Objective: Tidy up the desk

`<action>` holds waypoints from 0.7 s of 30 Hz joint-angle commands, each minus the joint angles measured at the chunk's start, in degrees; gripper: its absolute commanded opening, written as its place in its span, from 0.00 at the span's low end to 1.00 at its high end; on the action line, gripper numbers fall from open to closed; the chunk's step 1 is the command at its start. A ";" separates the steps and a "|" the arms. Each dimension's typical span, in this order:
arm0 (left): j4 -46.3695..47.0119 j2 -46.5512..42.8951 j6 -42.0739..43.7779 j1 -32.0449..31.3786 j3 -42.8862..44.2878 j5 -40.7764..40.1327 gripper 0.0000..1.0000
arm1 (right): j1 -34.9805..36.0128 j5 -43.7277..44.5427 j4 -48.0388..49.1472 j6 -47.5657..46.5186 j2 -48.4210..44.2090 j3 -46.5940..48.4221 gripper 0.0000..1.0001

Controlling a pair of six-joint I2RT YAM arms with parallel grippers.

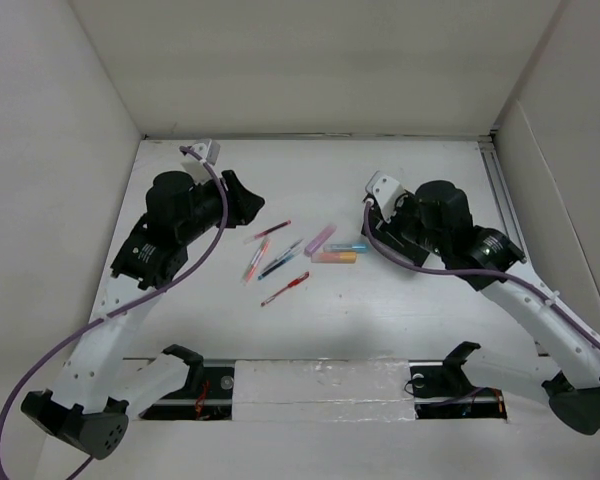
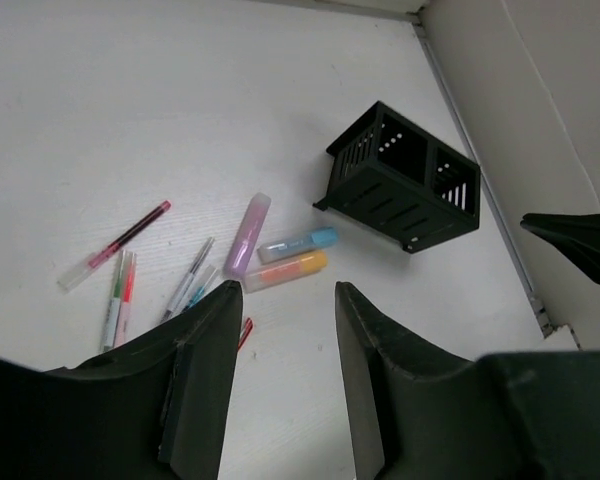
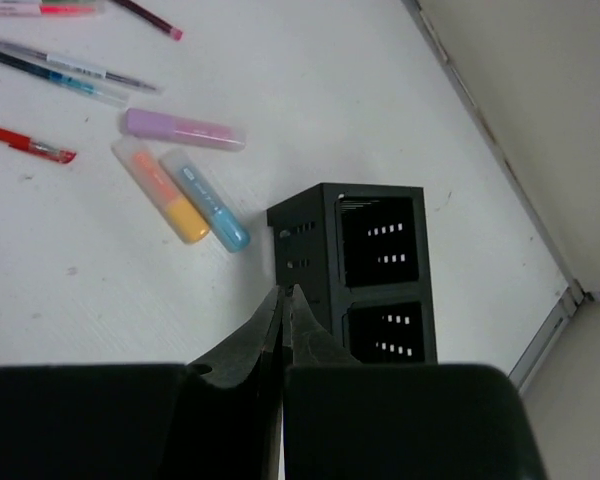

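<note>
My right gripper should back off first, because it hangs over the organizer box point(image 1: 408, 251) and blocks the box's compartments. My left gripper will bring the purple highlighter point(image 1: 320, 239) there after that.
The white desk point(image 1: 380, 300) has loose stationery at its middle: a purple highlighter point(image 2: 248, 233), a blue highlighter point(image 2: 297, 243), an orange highlighter point(image 2: 285, 270), a pink pen point(image 2: 115, 243), several thin pens point(image 2: 185, 280) and a red pen point(image 1: 285, 288). A black organizer box point(image 3: 380, 270) stands upright to their right, its two compartments facing up. My left gripper point(image 2: 285, 290) hovers open above bare desk, near the highlighters, holding nothing. My right gripper point(image 3: 285, 290) is shut, its tips in the air above the organizer. In the top view my right arm hides the organizer.
Upright white wall panels point(image 1: 60, 150) enclose the desk on the left, back and right. A metal rail point(image 1: 500, 190) runs along the right edge. Two black brackets point(image 1: 185, 360) point(image 1: 460, 355) stand at the near edge. A purple cable point(image 1: 210, 230) loops over my left arm.
</note>
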 commanded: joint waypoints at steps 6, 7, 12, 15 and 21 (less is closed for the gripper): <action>3.13 2.03 3.70 -0.11 -6.03 7.83 0.38 | 0.43 2.15 0.46 8.35 -0.87 -7.28 0.00; 4.61 2.21 3.97 -0.11 -7.09 8.81 0.38 | 0.43 4.25 0.98 8.62 -1.49 -7.90 0.00; 9.72 3.44 6.52 -3.19 -12.02 10.40 0.44 | -1.24 6.56 2.39 5.55 -4.31 -4.48 0.00; 9.73 11.14 10.55 -18.14 -8.10 -6.20 0.47 | -3.78 5.16 -0.41 4.41 -2.03 -0.88 0.00; 16.92 16.63 7.05 -23.93 -8.94 -7.70 0.48 | -4.40 3.39 0.63 5.37 -4.12 -3.94 0.03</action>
